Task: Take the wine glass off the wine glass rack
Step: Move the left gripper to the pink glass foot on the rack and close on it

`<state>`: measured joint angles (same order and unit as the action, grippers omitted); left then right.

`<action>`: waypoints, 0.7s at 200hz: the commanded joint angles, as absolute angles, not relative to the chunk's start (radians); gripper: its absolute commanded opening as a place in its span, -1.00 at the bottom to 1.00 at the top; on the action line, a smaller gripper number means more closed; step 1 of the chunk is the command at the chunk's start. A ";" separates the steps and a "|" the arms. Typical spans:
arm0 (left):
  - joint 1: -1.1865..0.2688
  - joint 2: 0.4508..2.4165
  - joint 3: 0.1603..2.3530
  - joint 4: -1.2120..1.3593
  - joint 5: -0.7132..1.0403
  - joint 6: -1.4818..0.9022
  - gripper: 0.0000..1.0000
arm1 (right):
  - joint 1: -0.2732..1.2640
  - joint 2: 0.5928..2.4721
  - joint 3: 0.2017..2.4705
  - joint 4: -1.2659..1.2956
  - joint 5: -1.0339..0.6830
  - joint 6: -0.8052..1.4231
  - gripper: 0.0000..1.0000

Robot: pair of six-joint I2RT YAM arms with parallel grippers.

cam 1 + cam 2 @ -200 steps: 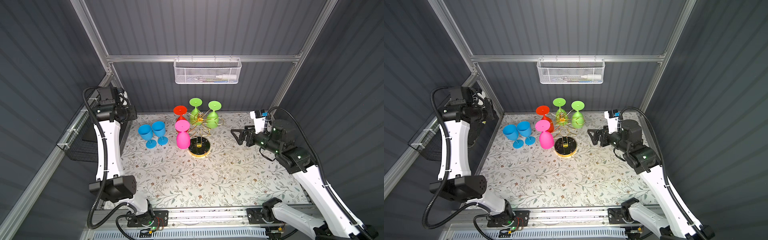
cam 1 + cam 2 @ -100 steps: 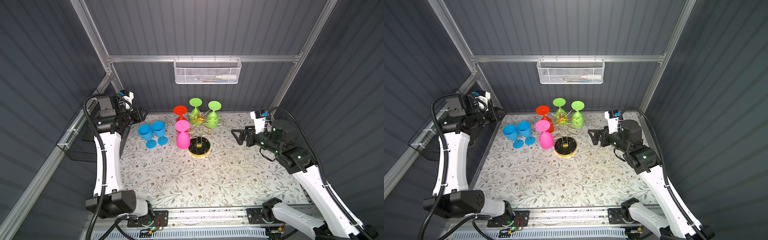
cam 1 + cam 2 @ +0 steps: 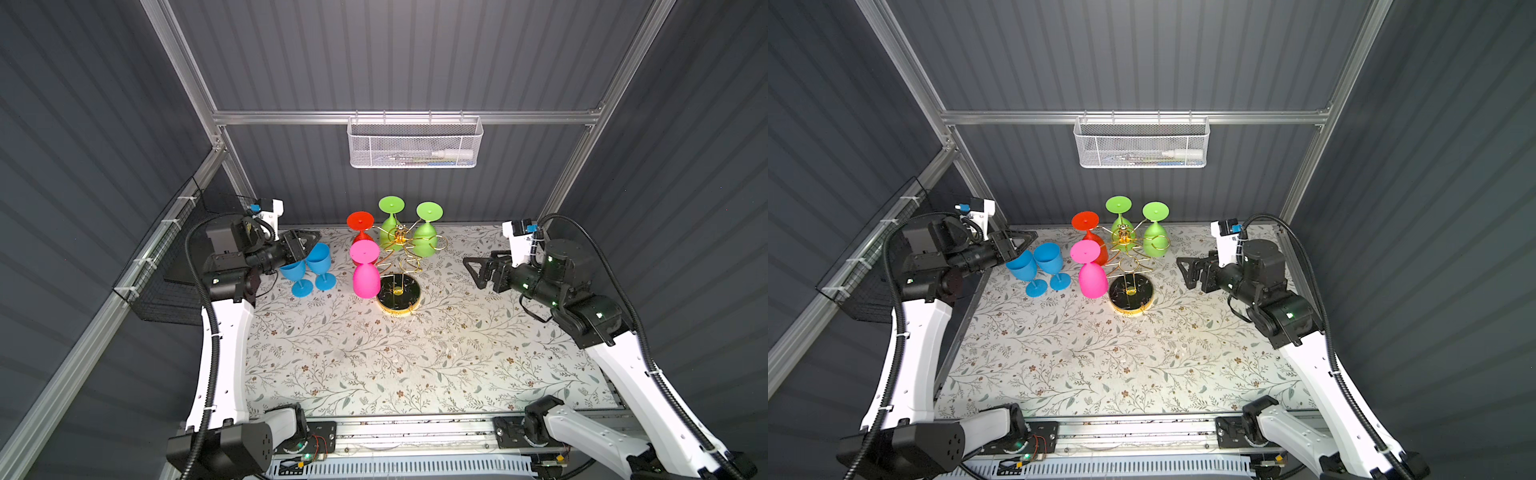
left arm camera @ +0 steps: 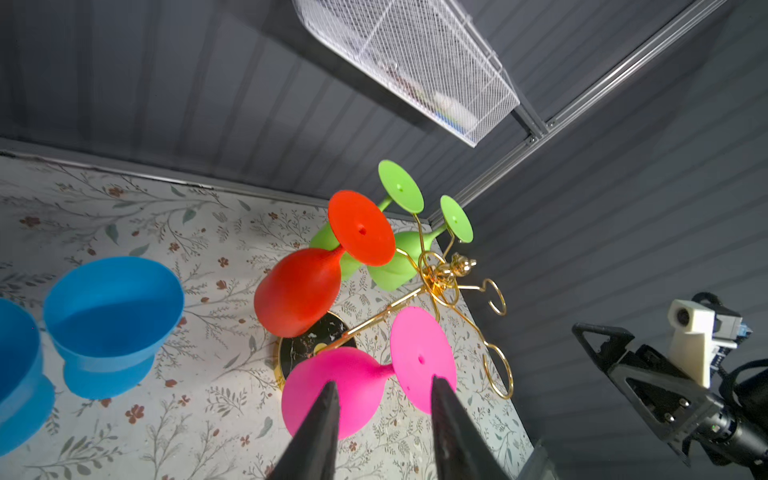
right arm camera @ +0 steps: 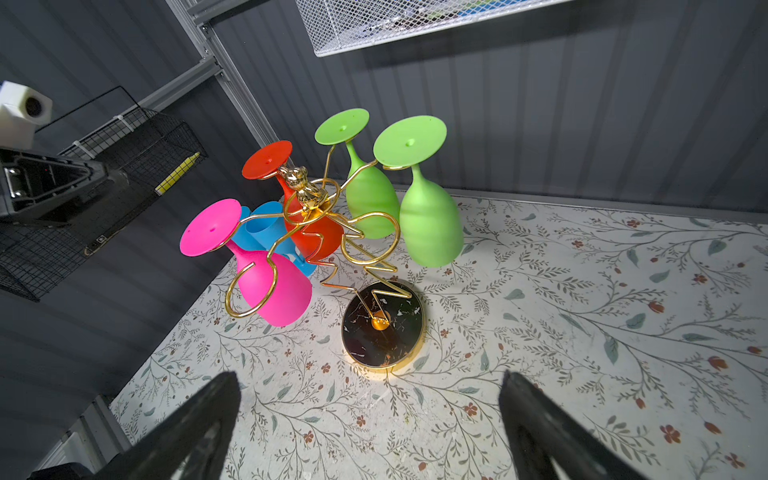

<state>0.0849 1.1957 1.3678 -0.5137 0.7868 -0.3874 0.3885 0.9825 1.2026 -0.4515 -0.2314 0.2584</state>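
Observation:
The pink glass's foot (image 3: pixel 365 251) sticks out free toward the open fingers of my left gripper, so I keep going in until they are on both sides of its rim (image 3: pixel 352 253), and then close them.
The wine glass rack (image 3: pixel 398 291), gold wire on a round black base, stands mid-table at the back. A pink wine glass (image 3: pixel 365 280) hangs upside down on its near left arm. A red glass (image 4: pixel 299 291) and two green glasses (image 3: pixel 426 243) hang on the arms behind. My left gripper (image 3: pixel 309 241) hovers over two upright blue glasses (image 3: pixel 320 257) and points at the rack. In the left wrist view the left gripper (image 4: pixel 382 390) is open and empty, well short of the pink glass (image 4: pixel 357 374). My right gripper (image 3: pixel 478 270) is wide open right of the rack, apart from it.
A white mesh basket (image 3: pixel 415 143) hangs on the back wall above the rack. A black wire basket (image 3: pixel 166 270) is fixed to the left wall behind my left arm. The floral table (image 3: pixel 415 357) stretches from the rack to the front rail.
My left arm has swung from the back left wall out over the table, bringing its gripper above the blue glasses. The right arm and all the glasses have stayed where they were.

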 commanded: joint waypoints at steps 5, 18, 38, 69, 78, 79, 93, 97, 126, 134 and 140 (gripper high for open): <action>0.002 1.157 1.322 -0.478 0.764 -0.413 -0.22 | 0.385 0.981 1.202 -0.417 -0.245 0.275 0.98; -0.032 1.157 1.292 -0.469 0.750 -0.428 -0.22 | 0.385 0.980 1.202 -0.417 -0.245 0.278 0.98; -0.055 1.153 1.232 -0.403 0.751 -0.474 -0.22 | 0.385 0.977 1.201 -0.420 -0.246 0.282 0.98; -0.073 1.167 1.210 -0.368 0.755 -0.488 -0.21 | 0.385 0.971 1.201 -0.423 -0.245 0.286 0.98; -0.076 1.176 1.213 -0.368 0.755 -0.485 -0.21 | 0.385 0.970 1.202 -0.422 -0.246 0.285 0.98; -0.076 1.177 1.212 -0.367 0.755 -0.485 -0.21 | 0.385 0.969 1.202 -0.423 -0.246 0.285 0.98; -0.085 1.191 1.209 -0.355 0.756 -0.487 -0.21 | 0.385 0.966 1.201 -0.423 -0.244 0.287 0.98; -0.087 1.195 1.208 -0.350 0.757 -0.489 -0.21 | 0.385 0.966 1.202 -0.426 -0.244 0.287 0.98; -0.115 1.222 1.198 -0.301 0.766 -0.512 -0.21 | 0.385 0.960 1.198 -0.427 -0.242 0.288 0.98; -0.126 1.231 1.201 -0.300 0.766 -0.513 -0.21 | 0.385 0.960 1.197 -0.427 -0.242 0.287 0.98; -0.134 1.238 1.203 -0.302 0.764 -0.511 -0.21 | 0.385 0.960 1.196 -0.427 -0.242 0.287 0.98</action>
